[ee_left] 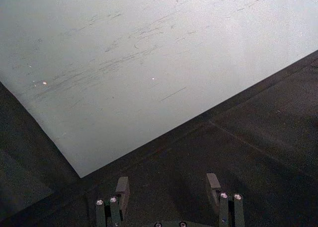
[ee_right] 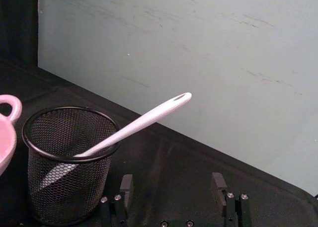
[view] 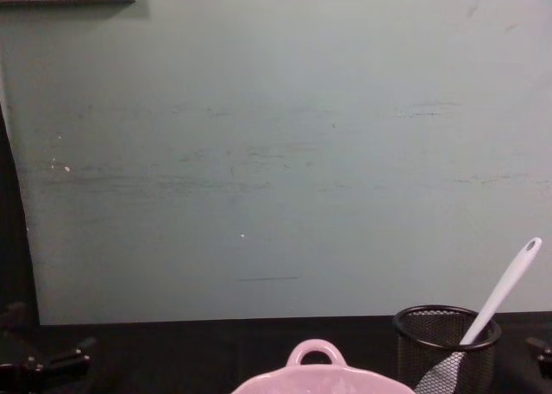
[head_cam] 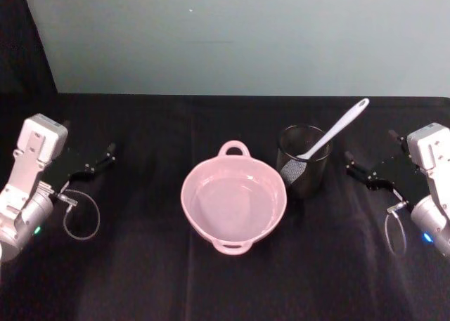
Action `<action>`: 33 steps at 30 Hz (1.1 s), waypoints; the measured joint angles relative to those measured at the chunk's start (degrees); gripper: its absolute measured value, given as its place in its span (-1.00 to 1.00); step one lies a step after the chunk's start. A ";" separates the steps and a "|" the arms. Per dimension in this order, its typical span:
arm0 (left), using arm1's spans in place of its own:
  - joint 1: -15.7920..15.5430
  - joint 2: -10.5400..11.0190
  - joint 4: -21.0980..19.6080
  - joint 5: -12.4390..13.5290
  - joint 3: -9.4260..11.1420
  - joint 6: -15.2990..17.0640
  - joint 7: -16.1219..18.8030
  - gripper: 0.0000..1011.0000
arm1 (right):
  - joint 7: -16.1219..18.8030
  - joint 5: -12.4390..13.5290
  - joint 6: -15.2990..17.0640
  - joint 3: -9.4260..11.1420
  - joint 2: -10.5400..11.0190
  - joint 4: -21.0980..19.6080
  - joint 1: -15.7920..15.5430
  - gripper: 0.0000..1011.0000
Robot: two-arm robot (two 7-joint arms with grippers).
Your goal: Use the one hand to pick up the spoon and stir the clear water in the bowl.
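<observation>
I expect the white spoon [view: 505,284] to slide free and leave the cup standing when I lift the spoon, because the black wire-mesh cup's opening [view: 437,325] is wide open around it.
The pale pink bowl [head_cam: 234,203] sits at the table's middle with clear water in it; its rim also shows in the chest view [view: 323,378] and right wrist view [ee_right: 6,132]. The white spoon [head_cam: 336,130] leans blade-down in a black wire-mesh cup [head_cam: 304,159] just right of the bowl, handle slanting up to the right [ee_right: 144,120] [view: 509,290]. My right gripper [head_cam: 355,165] hangs open above the table right of the cup, its fingers [ee_right: 125,185] empty. Far left, my left gripper [head_cam: 105,154] is open and empty, fingers [ee_left: 121,187] apart over bare cloth.
A black cloth [head_cam: 140,265] covers the table, and a pale green wall [view: 276,153] rises right behind it. Loose cable loops hang beside each wrist [head_cam: 81,215] [head_cam: 395,230]. Open cloth lies in front of the bowl and between it and the left arm.
</observation>
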 joint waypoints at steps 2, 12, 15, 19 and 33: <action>0.00 0.00 0.00 0.00 0.00 0.00 0.00 1.00 | 0.00 0.00 0.00 0.00 0.00 0.01 0.00 0.98; 0.00 0.00 0.00 0.00 0.00 0.00 0.00 1.00 | 0.00 0.00 0.00 0.00 0.00 0.00 0.00 0.98; 0.00 0.00 0.00 0.00 0.00 0.00 0.00 1.00 | 0.00 0.00 0.01 0.00 0.00 0.00 0.00 0.98; 0.00 0.00 0.00 0.00 0.00 0.00 0.00 1.00 | -0.01 0.00 0.01 0.00 0.00 0.00 0.00 0.98; 0.00 0.00 0.00 0.00 0.00 0.00 0.00 1.00 | 1.83 0.60 -0.23 0.73 0.29 -1.72 -1.26 0.98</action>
